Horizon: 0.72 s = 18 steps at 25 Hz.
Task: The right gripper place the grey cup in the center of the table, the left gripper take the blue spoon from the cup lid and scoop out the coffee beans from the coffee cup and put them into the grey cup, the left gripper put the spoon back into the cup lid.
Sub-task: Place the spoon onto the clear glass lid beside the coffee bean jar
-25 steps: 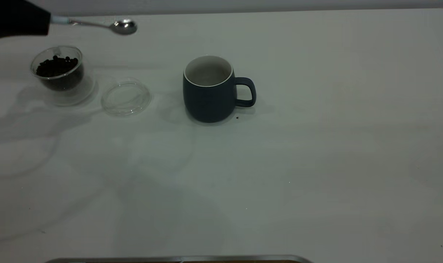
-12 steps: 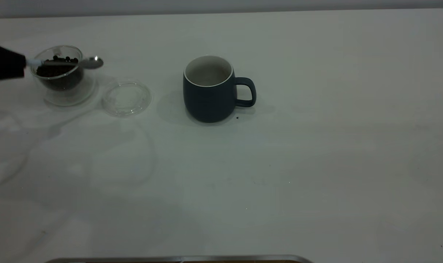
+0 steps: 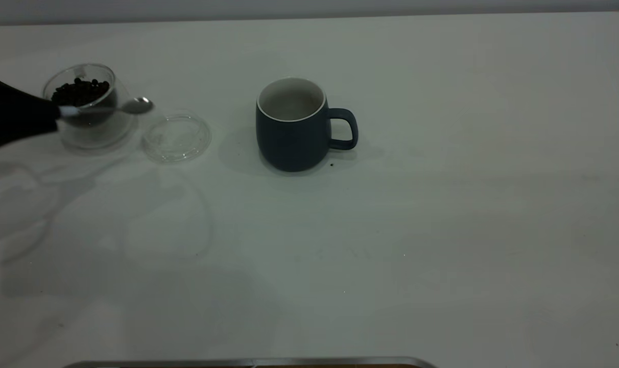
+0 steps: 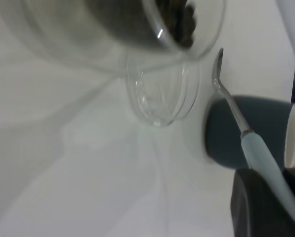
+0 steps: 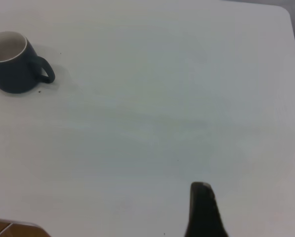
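Note:
The blue spoon's shiny bowl (image 3: 138, 105) points ahead near the free cup lid (image 3: 176, 136), so my left gripper should keep lowering the spoon until the bowl touches the lid, then let go.
My left gripper (image 3: 51, 115) is at the table's left, shut on the blue spoon (image 3: 110, 108) by its pale handle. The spoon lies about level, its shiny bowl just past the coffee cup (image 3: 87, 125) and near the cup lid (image 3: 175, 137); I see no beans in it. The coffee beans (image 3: 79, 92) fill the coffee cup. The grey cup (image 3: 291, 128) stands upright at the table's centre, handle to the right. In the left wrist view the spoon (image 4: 231, 106) points between the lid (image 4: 162, 94) and the grey cup (image 4: 256, 128). My right gripper (image 5: 202, 212) hangs over bare table, far from the grey cup (image 5: 11, 61).
The white table (image 3: 442, 230) stretches wide to the right of the grey cup and in front of it. A tiny dark speck (image 3: 331, 164) lies by the grey cup's base. A metal edge (image 3: 248, 363) runs along the front.
My left gripper came down and forward with the spoon, from high behind the coffee cup to across its front half. The cups and lid stayed put.

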### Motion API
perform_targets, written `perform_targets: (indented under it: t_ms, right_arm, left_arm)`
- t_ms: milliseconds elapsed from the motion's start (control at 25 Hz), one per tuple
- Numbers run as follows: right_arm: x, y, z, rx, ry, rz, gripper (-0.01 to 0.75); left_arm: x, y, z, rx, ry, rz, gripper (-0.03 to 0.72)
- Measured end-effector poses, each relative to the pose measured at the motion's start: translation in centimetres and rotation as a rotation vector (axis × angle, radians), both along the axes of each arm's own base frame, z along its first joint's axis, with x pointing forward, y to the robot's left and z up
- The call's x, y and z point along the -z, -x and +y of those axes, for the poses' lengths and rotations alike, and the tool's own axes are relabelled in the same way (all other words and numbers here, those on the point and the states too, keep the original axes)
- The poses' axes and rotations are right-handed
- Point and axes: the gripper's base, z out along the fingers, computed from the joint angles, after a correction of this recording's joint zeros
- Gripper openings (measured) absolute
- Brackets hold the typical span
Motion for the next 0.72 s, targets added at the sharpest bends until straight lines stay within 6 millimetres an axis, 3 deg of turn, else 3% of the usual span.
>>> perform_targets:
  t_ms: [360, 720]
  right_arm:
    - [0.0, 0.0, 0.0, 0.000, 0.000, 0.000, 0.531]
    - [0.0, 0.0, 0.0, 0.000, 0.000, 0.000, 0.531]
  left_arm:
    - [2.9, -0.6, -3.5, 0.025, 0.001, 0.000, 0.132]
    - [4.7, -0.3, -4.4, 0.062, -0.030, 0.031, 0.132]
